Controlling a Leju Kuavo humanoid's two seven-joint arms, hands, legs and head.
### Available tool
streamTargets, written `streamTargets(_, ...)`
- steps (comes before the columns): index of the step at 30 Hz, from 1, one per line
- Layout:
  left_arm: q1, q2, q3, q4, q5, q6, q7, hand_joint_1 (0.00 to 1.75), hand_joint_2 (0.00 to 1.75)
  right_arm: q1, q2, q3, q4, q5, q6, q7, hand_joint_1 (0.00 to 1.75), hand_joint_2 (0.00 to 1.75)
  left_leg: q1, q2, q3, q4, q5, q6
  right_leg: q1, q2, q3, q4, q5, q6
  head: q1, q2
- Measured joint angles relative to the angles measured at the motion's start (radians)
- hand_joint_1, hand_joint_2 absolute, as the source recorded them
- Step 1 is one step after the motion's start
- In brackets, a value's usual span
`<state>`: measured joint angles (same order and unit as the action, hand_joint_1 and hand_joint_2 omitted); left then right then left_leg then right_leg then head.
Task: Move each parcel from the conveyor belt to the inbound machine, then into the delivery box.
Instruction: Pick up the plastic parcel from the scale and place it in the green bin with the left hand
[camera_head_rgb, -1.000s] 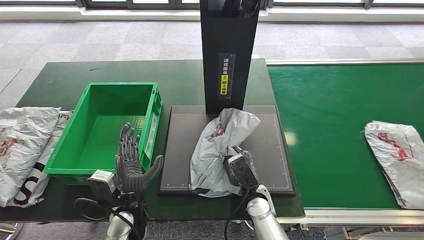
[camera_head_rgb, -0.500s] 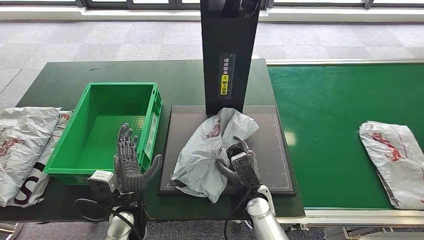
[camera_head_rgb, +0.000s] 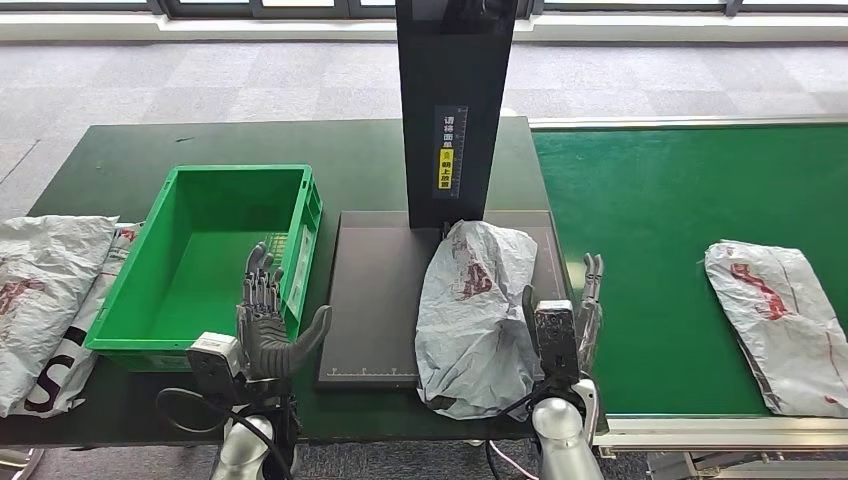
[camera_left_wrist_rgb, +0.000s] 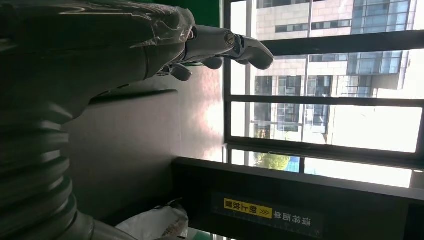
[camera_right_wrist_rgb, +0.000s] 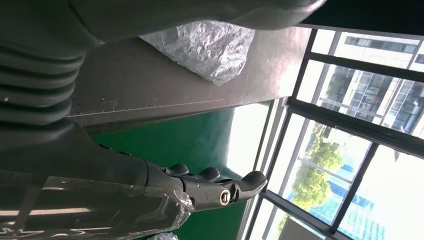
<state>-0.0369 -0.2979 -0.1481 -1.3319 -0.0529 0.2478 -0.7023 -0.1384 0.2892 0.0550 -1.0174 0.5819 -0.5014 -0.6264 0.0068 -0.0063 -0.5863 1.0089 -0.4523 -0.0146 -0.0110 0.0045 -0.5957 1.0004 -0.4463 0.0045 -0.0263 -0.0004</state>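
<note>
The grey parcel (camera_head_rgb: 478, 310) has loose creases here (camera_head_rgb: 468, 392) and a fuller body beyond. Its near end should crumple together while its far end stays up when I lift it.
A grey parcel (camera_head_rgb: 470, 310) with red print lies lengthwise on the inbound machine's dark plate (camera_head_rgb: 375, 290), its near end hanging over the plate's front edge. My right hand (camera_head_rgb: 562, 322) stands just right of it, fingers straight and apart, holding nothing. In the right wrist view the parcel (camera_right_wrist_rgb: 205, 47) lies apart from the hand's fingers (camera_right_wrist_rgb: 215, 187). My left hand (camera_head_rgb: 270, 325) is open at the front right corner of the green delivery box (camera_head_rgb: 240, 171), which holds nothing. A second parcel (camera_head_rgb: 775, 315) lies on the green conveyor belt (camera_head_rgb: 650, 220) at the right.
The machine's black column (camera_head_rgb: 455, 110) rises behind the plate. Two grey parcels (camera_head_rgb: 50, 285) lie on the dark green table (camera_head_rgb: 350, 150) left of the box. The conveyor's metal edge (camera_head_rgb: 720, 428) runs along the front right.
My right hand has let go of the parcel and drawn off to the right with fingers spread. The parcel now lies flat on the plate. The conveyor parcel has drifted slightly left.
</note>
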Motion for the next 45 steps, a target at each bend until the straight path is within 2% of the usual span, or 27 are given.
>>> streamTargets(4,-0.005,0.001,-0.003,0.011,-0.015,0.018,0.000,0.00,1.75,0.003,0.000,-0.008,-0.009,0.007,-0.014,-0.011,0.00,0.00,0.000,0.000,0.000,0.000,0.000,0.000,0.000,0.000,0.000,0.000,0.000,0.000,0.000,0.000)
streamTargets(7,-0.029,0.005,-0.019,0.063,-0.063,0.090,0.000,0.00,1.75,0.011,0.000,-0.016,-0.038,-0.006,-0.047,-0.037,0.00,0.00,0.000,0.000,0.000,0.000,0.000,0.000,-0.001,-0.001,0.000,0.000,0.000,0.000,0.000,0.000)
streamTargets(11,-0.142,0.005,-0.084,0.263,-0.169,0.242,0.002,0.00,1.75,0.028,0.002,-0.019,-0.127,-0.049,-0.098,-0.069,0.00,1.75,0.000,-0.001,-0.001,0.000,0.001,0.001,-0.001,-0.001,0.000,0.000,0.002,0.001,0.000,0.000)
streamTargets(13,-0.217,-0.003,-0.128,0.367,-0.205,0.245,0.002,0.00,1.75,0.034,0.002,-0.016,-0.173,-0.072,-0.119,-0.072,0.00,1.75,-0.001,-0.001,-0.001,0.001,0.002,0.002,-0.001,-0.001,0.000,0.000,0.003,0.001,0.000,0.000)
streamTargets(16,-0.299,-0.020,-0.186,0.482,-0.233,0.202,0.001,0.00,1.75,0.040,0.000,0.003,-0.239,-0.106,-0.162,-0.073,0.00,1.75,-0.002,0.001,-0.001,0.001,0.002,0.003,-0.002,0.000,-0.001,0.000,0.004,0.002,0.000,0.000)
streamTargets(23,-0.374,-0.042,-0.235,0.597,-0.256,0.183,0.001,0.00,1.75,0.052,-0.004,0.027,-0.322,-0.129,-0.188,-0.073,0.00,1.75,-0.002,0.002,-0.002,0.001,0.003,0.002,-0.003,0.001,-0.003,0.000,0.005,0.001,0.000,0.000)
streamTargets(26,-0.418,-0.060,-0.293,0.644,-0.245,0.179,0.022,0.00,1.75,0.062,-0.004,0.040,-0.396,-0.133,-0.196,-0.073,0.00,1.75,-0.002,0.001,-0.003,0.001,0.003,0.002,-0.003,0.000,-0.003,0.000,0.005,0.002,0.000,0.000)
streamTargets(34,-0.547,-0.081,-0.683,0.669,-0.018,0.176,0.230,0.00,1.75,0.079,-0.002,0.048,-0.559,-0.133,-0.197,-0.074,0.00,1.75,-0.003,0.000,-0.003,0.001,0.003,0.003,-0.004,0.000,-0.003,0.000,0.005,0.002,0.000,0.000)
streamTargets(39,-0.594,-0.082,-0.901,0.713,-0.056,0.148,0.448,0.00,1.75,0.085,-0.002,0.048,-0.600,-0.134,-0.197,-0.074,0.00,1.75,-0.003,0.000,-0.003,0.001,0.003,0.003,-0.004,0.000,-0.003,0.000,0.005,0.002,0.000,0.000)
streamTargets(45,-0.608,-0.081,-1.070,0.780,-0.132,0.091,0.579,0.00,1.75,0.088,-0.003,0.047,-0.627,-0.148,-0.197,-0.073,0.00,1.75,-0.003,0.001,-0.003,0.000,0.003,0.003,-0.004,0.000,-0.003,0.000,0.005,0.002,0.000,0.000)
